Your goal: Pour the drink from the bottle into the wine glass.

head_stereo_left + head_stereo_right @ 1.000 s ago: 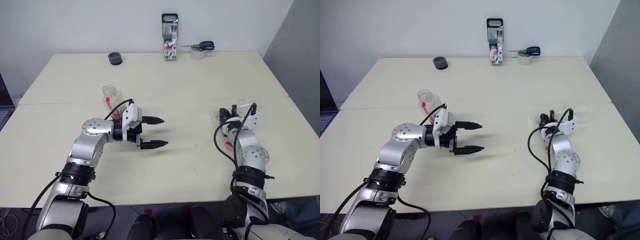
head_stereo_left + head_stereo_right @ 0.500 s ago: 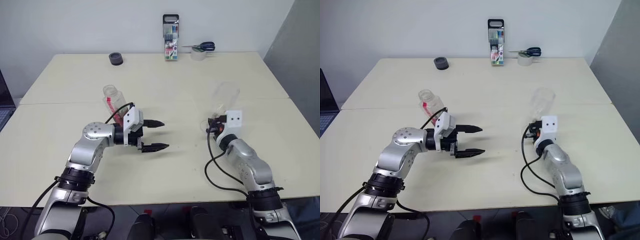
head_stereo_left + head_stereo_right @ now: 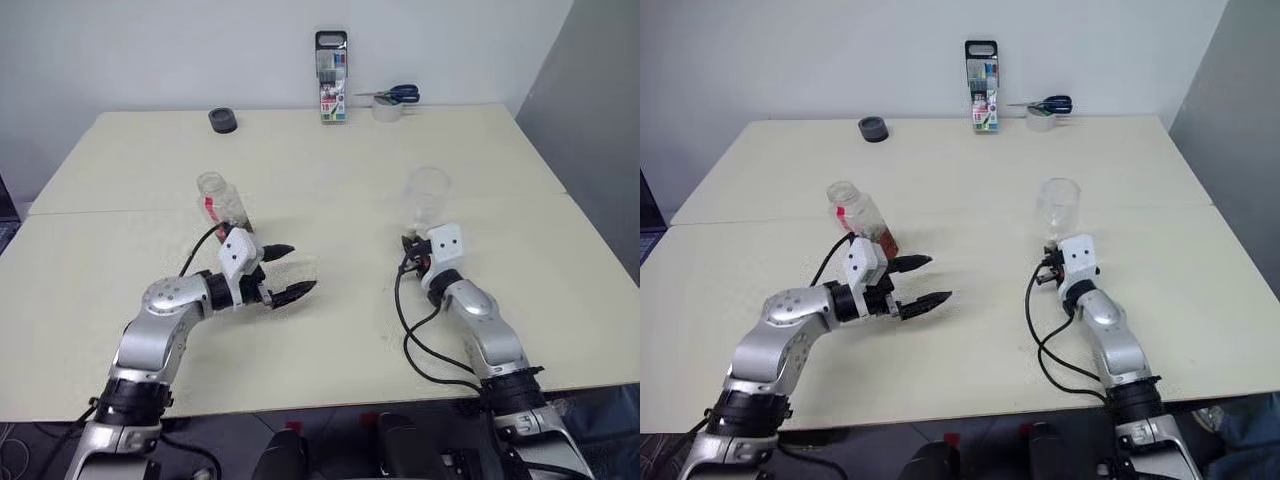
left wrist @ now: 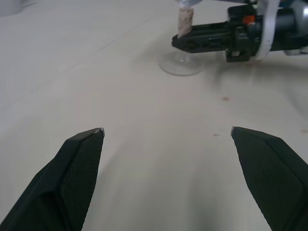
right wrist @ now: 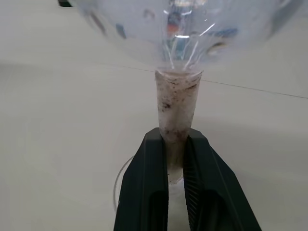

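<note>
The wine glass's stem [image 5: 177,103] is upright in my right gripper, so I should keep moving it toward the clear spot [image 3: 338,250] near the bottle until it stands there, then let go.
The bottle [image 3: 221,200] is clear with a red label strip and stands on the table left of centre. A little reddish drink [image 3: 881,241] shows at its base. My left gripper [image 3: 300,268] hovers open just in front of the bottle and to its right, holding nothing. The wine glass [image 3: 426,194] is held upright right of centre with its foot [image 4: 182,65] just above the table. My right gripper [image 5: 174,137] is shut on the stem of the wine glass, low under the bowl. That same gripper [image 4: 193,42] appears in the left wrist view, clamped on the stem.
A tall marker pack [image 3: 331,62] stands at the table's far edge. Scissors lie on a tape roll [image 3: 389,102] to its right, and a black round object [image 3: 223,120] sits to its left. A seam crosses the cream table [image 3: 330,350].
My right gripper rolled and moved left, bringing the wine glass from lying to upright. My left gripper drew back and dropped a little, staying open.
</note>
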Action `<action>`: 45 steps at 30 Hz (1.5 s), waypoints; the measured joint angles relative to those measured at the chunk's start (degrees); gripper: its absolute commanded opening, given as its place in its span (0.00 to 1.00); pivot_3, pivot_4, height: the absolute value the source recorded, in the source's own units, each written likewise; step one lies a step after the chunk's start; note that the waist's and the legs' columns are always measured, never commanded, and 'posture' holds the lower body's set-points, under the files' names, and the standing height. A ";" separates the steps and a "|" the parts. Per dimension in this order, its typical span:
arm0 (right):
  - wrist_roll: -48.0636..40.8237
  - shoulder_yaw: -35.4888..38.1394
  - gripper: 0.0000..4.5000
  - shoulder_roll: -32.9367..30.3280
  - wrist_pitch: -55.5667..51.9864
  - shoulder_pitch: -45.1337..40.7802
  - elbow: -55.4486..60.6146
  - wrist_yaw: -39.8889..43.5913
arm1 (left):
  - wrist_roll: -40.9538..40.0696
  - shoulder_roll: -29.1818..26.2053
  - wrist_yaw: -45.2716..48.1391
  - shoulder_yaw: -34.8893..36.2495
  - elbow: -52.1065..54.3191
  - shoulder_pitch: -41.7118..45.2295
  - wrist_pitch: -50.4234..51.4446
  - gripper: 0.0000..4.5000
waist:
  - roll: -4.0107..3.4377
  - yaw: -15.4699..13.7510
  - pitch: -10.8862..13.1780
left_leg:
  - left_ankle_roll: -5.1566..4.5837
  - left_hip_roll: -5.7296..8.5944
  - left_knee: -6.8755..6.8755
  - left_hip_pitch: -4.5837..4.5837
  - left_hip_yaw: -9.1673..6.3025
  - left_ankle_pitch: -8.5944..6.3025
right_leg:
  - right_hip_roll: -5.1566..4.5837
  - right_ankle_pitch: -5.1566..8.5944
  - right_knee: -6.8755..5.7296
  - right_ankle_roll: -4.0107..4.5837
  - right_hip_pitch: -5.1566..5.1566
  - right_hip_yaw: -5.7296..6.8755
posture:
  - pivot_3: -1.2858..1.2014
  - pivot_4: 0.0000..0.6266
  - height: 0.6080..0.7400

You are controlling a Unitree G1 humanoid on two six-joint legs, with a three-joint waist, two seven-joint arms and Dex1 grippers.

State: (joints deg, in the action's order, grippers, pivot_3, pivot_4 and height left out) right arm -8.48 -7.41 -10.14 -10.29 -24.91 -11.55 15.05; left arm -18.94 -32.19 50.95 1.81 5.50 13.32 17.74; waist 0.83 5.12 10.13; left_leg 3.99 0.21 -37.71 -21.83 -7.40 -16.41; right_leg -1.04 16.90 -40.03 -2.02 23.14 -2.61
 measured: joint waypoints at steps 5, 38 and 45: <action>1.39 -3.18 0.03 4.49 3.03 -6.33 -8.80 5.27 | -0.91 -0.14 -4.35 1.72 7.33 -4.51 3.68 1.00 | -0.01 -0.41 0.02 | 0.01 0.12 -0.02 -0.07 0.04 0.00 | -0.11 0.00 0.04 0.00 0.00 -0.01 | 0.52 0.24 1.00; 3.93 -1.18 0.99 6.24 12.71 -13.55 -26.93 11.07 | -5.64 -2.02 -8.34 5.12 12.50 -0.32 8.13 1.00 | -0.02 -0.88 0.03 | 0.03 0.14 -0.04 -0.06 0.02 0.01 | -0.11 -0.01 0.04 0.01 -0.02 0.02 | 0.52 0.24 1.00; 3.87 -0.66 0.99 5.96 10.92 -11.58 -23.44 11.52 | -5.51 -1.89 -7.77 5.14 11.78 -1.12 5.53 1.00 | -0.02 -0.86 0.03 | 0.03 0.13 -0.04 -0.07 0.02 0.01 | -0.11 -0.01 0.04 0.01 -0.02 0.02 | 0.52 0.24 1.00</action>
State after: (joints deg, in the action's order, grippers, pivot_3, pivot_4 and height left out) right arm -4.61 -8.07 -4.18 0.64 -36.50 -34.99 26.57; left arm -24.45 -34.08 43.18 6.95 17.28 12.20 23.27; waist 0.81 4.26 10.16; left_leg 4.02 0.35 -37.76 -21.90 -7.38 -16.41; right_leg -1.15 16.88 -39.98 -2.02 23.12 -2.59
